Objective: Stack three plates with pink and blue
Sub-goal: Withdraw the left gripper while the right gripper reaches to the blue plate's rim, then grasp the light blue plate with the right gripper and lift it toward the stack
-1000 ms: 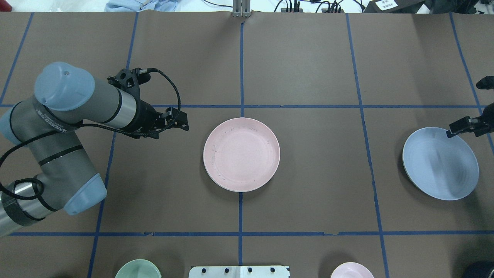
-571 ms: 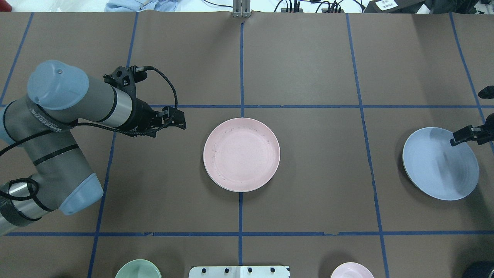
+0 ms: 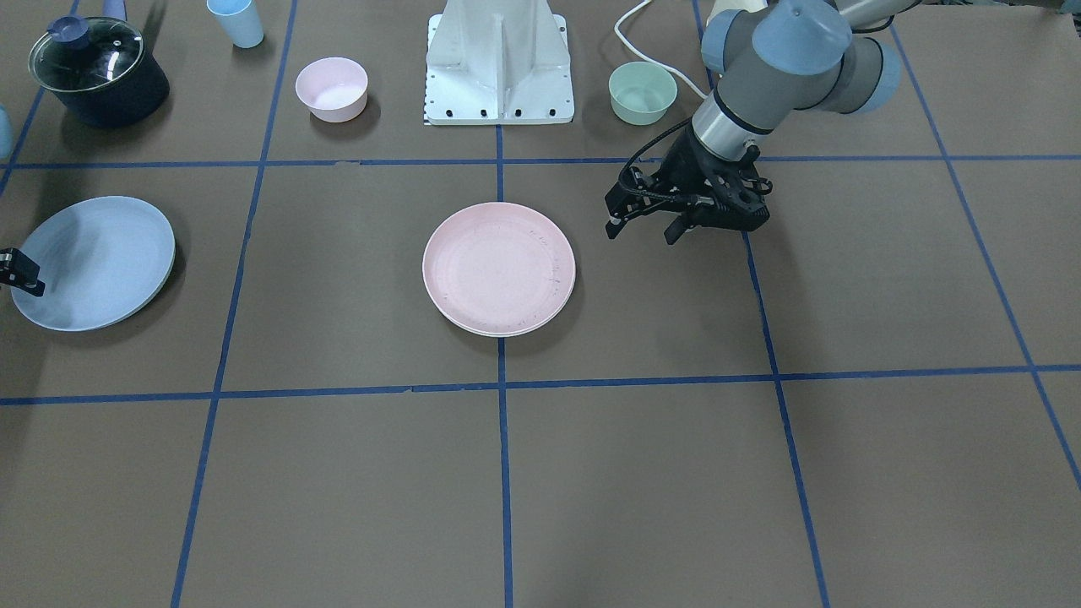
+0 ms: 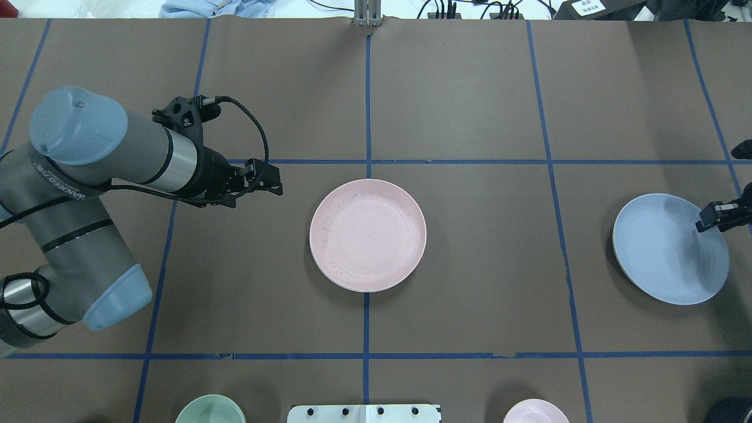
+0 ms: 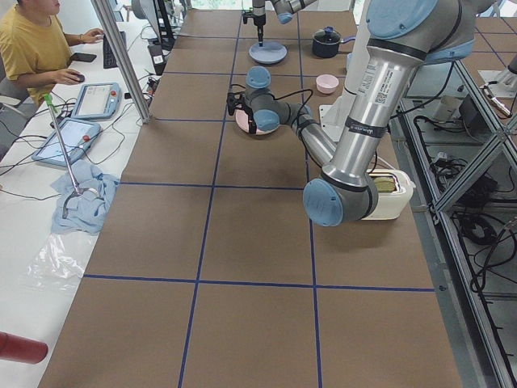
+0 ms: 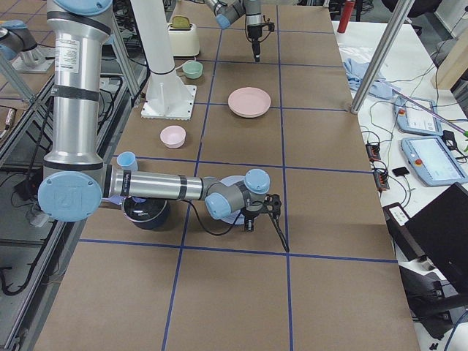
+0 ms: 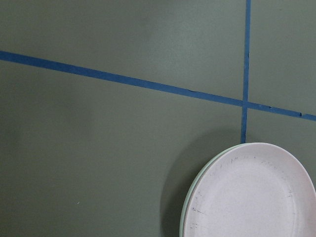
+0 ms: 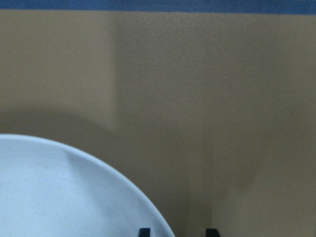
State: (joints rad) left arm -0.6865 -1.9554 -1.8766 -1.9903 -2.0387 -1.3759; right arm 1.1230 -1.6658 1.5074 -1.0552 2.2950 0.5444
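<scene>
My gripper will lower the light blue plate [image 3: 100, 263], which should then nest and cover almost all of the pink plate [image 3: 498, 269], because their round rims look equally wide.
The pale pink plate [image 4: 368, 235] lies at the table's centre on the pale green plate, whose rim shows under it in the left wrist view [image 7: 187, 207]. The light blue plate [image 4: 667, 249] lies alone at the right, also seen in the front view [image 3: 91, 262]. My left gripper [image 4: 275, 183] is open and empty, hovering left of the pink plate [image 3: 498, 268]. My right gripper [image 4: 712, 220] is open over the blue plate's right rim. In the right wrist view its fingertips [image 8: 144, 231] stand apart beside the blue plate's rim [image 8: 59, 197].
A mint-green bowl [image 3: 643, 93], a small pink bowl [image 3: 332, 88] and the white base mount [image 3: 500, 63] stand along the robot's side. A lidded dark pot [image 3: 97, 72] and a blue cup [image 3: 236, 21] stand at that side near the blue plate.
My left arm has risen a little, still left of the pink plate. My right gripper has moved right and nearer, from the blue plate's far rim toward its right rim.
</scene>
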